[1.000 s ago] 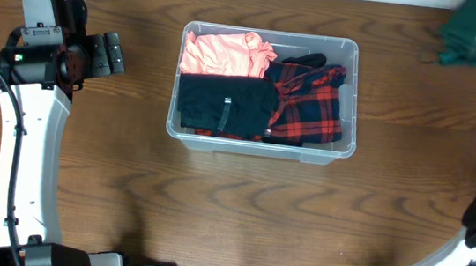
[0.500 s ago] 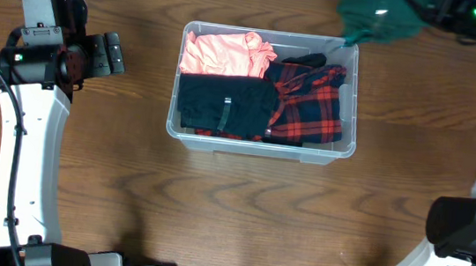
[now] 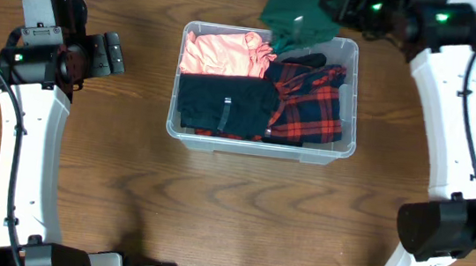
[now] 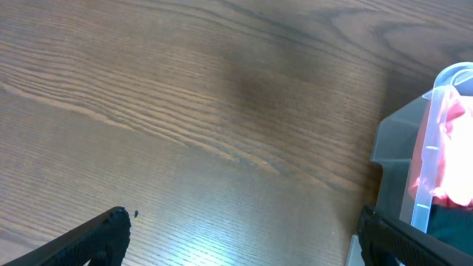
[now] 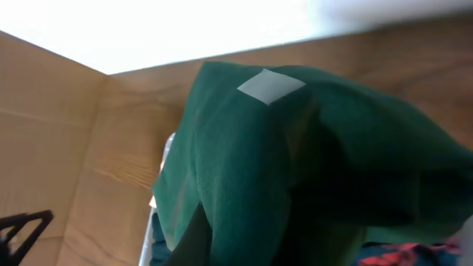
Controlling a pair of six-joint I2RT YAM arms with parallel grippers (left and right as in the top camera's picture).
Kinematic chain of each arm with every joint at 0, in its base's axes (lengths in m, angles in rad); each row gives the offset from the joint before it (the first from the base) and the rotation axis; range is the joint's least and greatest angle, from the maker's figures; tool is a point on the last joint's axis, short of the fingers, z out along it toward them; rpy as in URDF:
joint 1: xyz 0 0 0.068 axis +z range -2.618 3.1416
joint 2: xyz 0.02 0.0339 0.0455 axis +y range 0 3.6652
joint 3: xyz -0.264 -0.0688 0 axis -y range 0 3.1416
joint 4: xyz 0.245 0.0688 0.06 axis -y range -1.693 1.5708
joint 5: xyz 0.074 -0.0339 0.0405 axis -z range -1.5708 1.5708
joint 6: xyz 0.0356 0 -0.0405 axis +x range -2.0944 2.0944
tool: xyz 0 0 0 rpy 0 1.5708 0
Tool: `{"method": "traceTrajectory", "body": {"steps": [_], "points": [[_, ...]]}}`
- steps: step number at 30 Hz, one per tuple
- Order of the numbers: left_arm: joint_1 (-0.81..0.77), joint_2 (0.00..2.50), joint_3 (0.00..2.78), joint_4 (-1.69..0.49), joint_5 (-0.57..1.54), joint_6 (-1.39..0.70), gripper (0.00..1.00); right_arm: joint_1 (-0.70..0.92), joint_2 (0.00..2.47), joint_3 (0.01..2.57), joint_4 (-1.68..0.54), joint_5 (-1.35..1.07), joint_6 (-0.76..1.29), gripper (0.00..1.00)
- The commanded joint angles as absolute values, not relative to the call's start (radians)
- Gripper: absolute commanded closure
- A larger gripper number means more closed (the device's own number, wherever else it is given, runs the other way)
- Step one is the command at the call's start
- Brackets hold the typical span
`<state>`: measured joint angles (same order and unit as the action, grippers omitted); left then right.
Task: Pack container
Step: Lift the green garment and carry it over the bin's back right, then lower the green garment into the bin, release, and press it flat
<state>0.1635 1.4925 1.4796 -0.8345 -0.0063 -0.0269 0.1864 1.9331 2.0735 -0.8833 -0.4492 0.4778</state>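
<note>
The dark green garment's lower edge (image 3: 288,41) is over the space beside the pink garment. My right gripper should keep going down and let go over the red plaid garment (image 3: 316,81).
The clear container (image 3: 347,146) sits mid-table and holds a pink garment (image 3: 220,51), a black garment (image 3: 223,103) and a red plaid garment (image 3: 312,105). My right gripper (image 3: 333,3) is shut on a dark green garment (image 3: 293,15) and holds it over the container's far rim. The green garment (image 5: 295,170) fills much of the right wrist view and partly hides the fingers. My left gripper (image 3: 113,53) is open and empty, left of the container; its fingertips (image 4: 236,236) frame bare wood, with the container's corner (image 4: 425,170) at the right.
The wooden table (image 3: 230,212) stretches around the container. The white left arm (image 3: 23,155) stands along the left side, and the right arm (image 3: 455,129) reaches from the right front to the far edge.
My right gripper has carried the green garment leftward from the far right corner to above the container's far rim. The left arm has not moved.
</note>
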Motion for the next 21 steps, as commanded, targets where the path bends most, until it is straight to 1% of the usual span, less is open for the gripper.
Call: {"method": "traceTrajectory", "body": {"steps": [1,5,10,20,21], "points": [[0.167,1.501,1.477,-0.837,-0.01,-0.036,0.02,0.197,1.91,2.012,-0.83,-0.4,0.577,0.99],[0.167,1.501,1.477,-0.837,-0.01,-0.036,0.02,0.202,1.91,1.919,-0.775,-0.4,0.606,0.99],[0.167,1.501,1.477,-0.837,-0.01,-0.036,0.02,0.202,1.91,1.843,-0.775,-0.4,0.604,0.99],[0.167,1.501,1.477,-0.837,-0.01,-0.036,0.02,0.202,1.91,1.81,-0.793,-0.37,0.592,0.99],[0.167,1.501,1.477,-0.837,-0.01,-0.036,0.02,0.202,1.91,1.81,-0.796,-0.37,0.574,0.89]]}}
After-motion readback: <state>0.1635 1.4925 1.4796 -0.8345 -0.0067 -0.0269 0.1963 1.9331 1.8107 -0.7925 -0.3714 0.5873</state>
